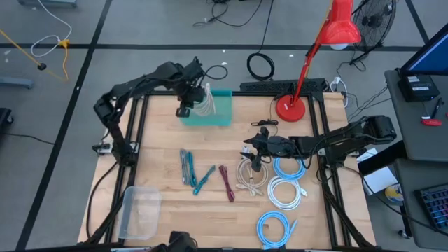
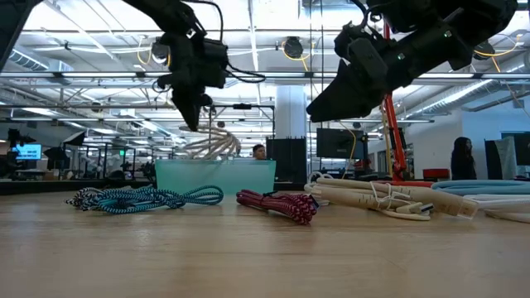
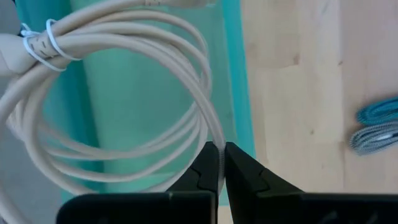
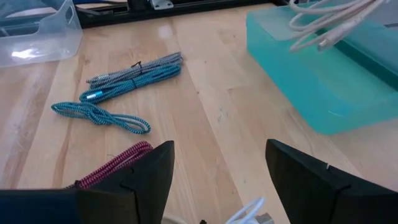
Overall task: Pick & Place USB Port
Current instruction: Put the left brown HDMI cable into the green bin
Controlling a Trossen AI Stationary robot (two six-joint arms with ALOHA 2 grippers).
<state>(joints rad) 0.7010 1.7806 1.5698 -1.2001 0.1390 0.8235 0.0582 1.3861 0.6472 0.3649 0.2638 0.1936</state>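
My left gripper should keep lowering the beige coil (image 1: 205,105), which hangs over the teal bin's open top (image 1: 221,110), until its loops sit below the bin's rim, then let go.
My left gripper (image 1: 199,93) is shut on a beige coiled USB cable (image 3: 118,99) bound with a white twist tie (image 3: 45,41). The coil hangs over the teal bin (image 1: 222,112) at the table's far side. In the low view the coil (image 2: 211,146) dangles below the gripper (image 2: 195,117), its lowest loops at about the rim of the bin (image 2: 215,175). My right gripper (image 4: 217,177) stands open near the table's middle (image 1: 251,149), above more beige cables (image 1: 248,175), touching nothing. My left gripper pinches a single strand of the coil's loop (image 3: 217,146) between its two fingertips, coming from above and pointing steeply down. The coil hangs slack below the fingers over the bin, its tied end away from them. Whether its lowest loops touch the bin I cannot tell.
On the table lie teal and grey braided cables (image 1: 192,171), a red braided cable (image 1: 227,182) and blue-and-white coils (image 1: 287,189). A clear plastic container (image 1: 140,210) stands at the near left, a red desk lamp (image 1: 290,106) at the far right.
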